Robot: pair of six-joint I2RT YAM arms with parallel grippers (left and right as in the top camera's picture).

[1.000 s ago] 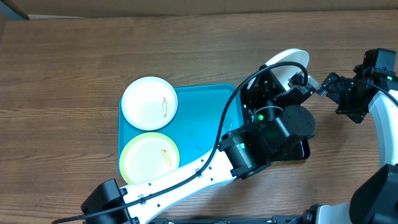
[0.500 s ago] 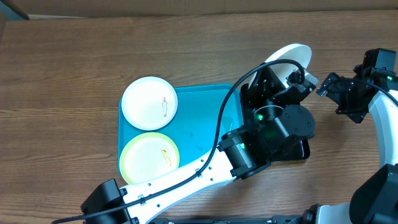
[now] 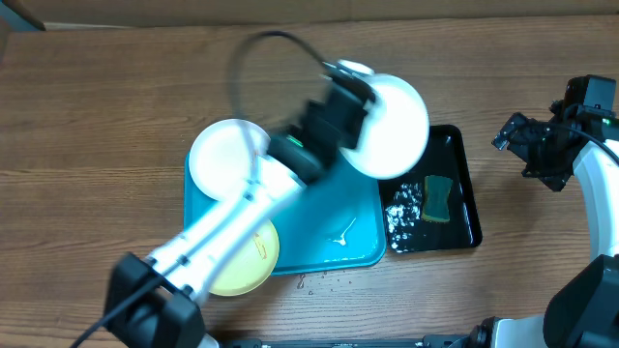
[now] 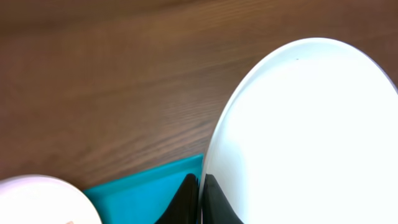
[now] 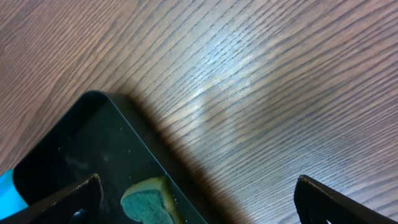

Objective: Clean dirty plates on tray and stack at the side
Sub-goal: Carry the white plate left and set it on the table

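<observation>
My left gripper continues to carry the clean white plate (image 3: 398,126), pinched by its rim, past the second white plate, where the table (image 3: 114,166) is clear, and lets go there.
My left gripper (image 3: 356,124) is shut on the rim of a clean white plate (image 3: 392,126) and holds it in the air over the far right corner of the cyan tray (image 3: 324,208). In the left wrist view the plate (image 4: 305,130) fills the right half, pinched between my fingers (image 4: 200,202). A second white plate (image 3: 221,155) lies on the tray's far left, partly hidden by the arm. The yellow-green plate (image 3: 253,253) lies at the near left, also partly hidden. My right gripper (image 3: 511,133) is open and empty over bare table right of the black tray.
A glossy black tray (image 3: 455,198) right of the cyan one holds a green-and-yellow sponge (image 3: 438,196) and some water with white glints (image 3: 401,205). The sponge (image 5: 149,202) also shows in the right wrist view. A small white smear (image 3: 343,232) lies on the cyan tray. Crumbs lie on the table by its near edge.
My left arm has swung down and left from over the black tray, carrying the white plate with it. The black tray's sponge and water are now uncovered. The right arm has not moved.
</observation>
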